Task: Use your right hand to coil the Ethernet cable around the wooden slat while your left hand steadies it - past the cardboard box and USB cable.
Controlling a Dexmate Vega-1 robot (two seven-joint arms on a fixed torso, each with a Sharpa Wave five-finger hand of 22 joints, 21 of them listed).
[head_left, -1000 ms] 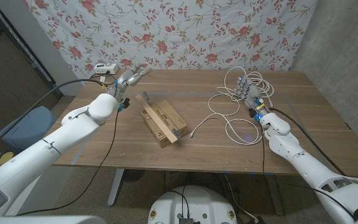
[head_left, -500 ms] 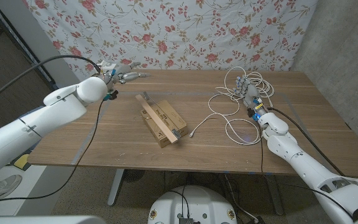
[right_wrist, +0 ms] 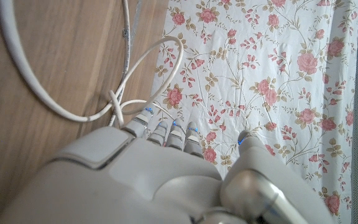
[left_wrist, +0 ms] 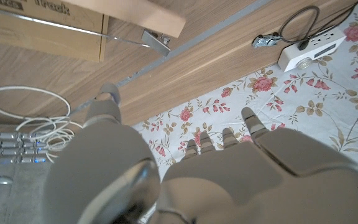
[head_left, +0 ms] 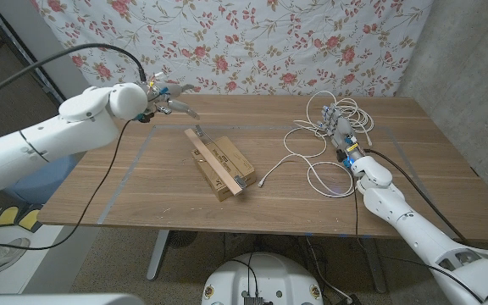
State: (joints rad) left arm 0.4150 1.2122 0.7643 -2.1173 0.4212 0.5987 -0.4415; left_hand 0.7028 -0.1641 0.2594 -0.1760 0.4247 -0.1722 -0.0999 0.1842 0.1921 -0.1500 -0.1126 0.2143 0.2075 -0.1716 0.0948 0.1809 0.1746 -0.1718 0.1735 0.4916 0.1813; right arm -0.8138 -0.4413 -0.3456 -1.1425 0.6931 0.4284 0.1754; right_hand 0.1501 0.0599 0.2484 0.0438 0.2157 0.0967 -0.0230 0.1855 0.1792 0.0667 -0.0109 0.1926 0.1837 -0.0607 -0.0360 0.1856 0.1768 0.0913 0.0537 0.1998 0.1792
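Note:
The metal bracket should rise together with the wooden slat when the robot lifts the slat, because the bracket hugs the slat's edge (head_left: 194, 135) and sticks out past the cardboard box.
A long wooden slat (head_left: 219, 163) lies slantwise on top of a flat cardboard box (head_left: 230, 159) in the middle of the table. White cables lie to its right: a tangle (head_left: 350, 110) at the back and a flat coil (head_left: 329, 180) nearer the front, with a loose plug end (head_left: 263, 180) close to the box. My left hand (head_left: 171, 102) hovers over the table's back left, fingers apart, holding nothing, well clear of the slat (left_wrist: 135, 12). My right hand (head_left: 339, 127) stands beside the tangle with fingers apart; a cable loop (right_wrist: 61, 109) lies by its fingertips, ungripped.
A white power strip (left_wrist: 309, 46) with a dark lead sits at the table's back edge by the flowered curtain (head_left: 252, 42). The wooden table (head_left: 142, 186) ends just beyond the cables on the right. A blue chair (head_left: 41, 165) stands at the left.
My left arm has risen and swung outward, while its hand stays over the back left corner and now points toward the slat. The right hand has barely moved.

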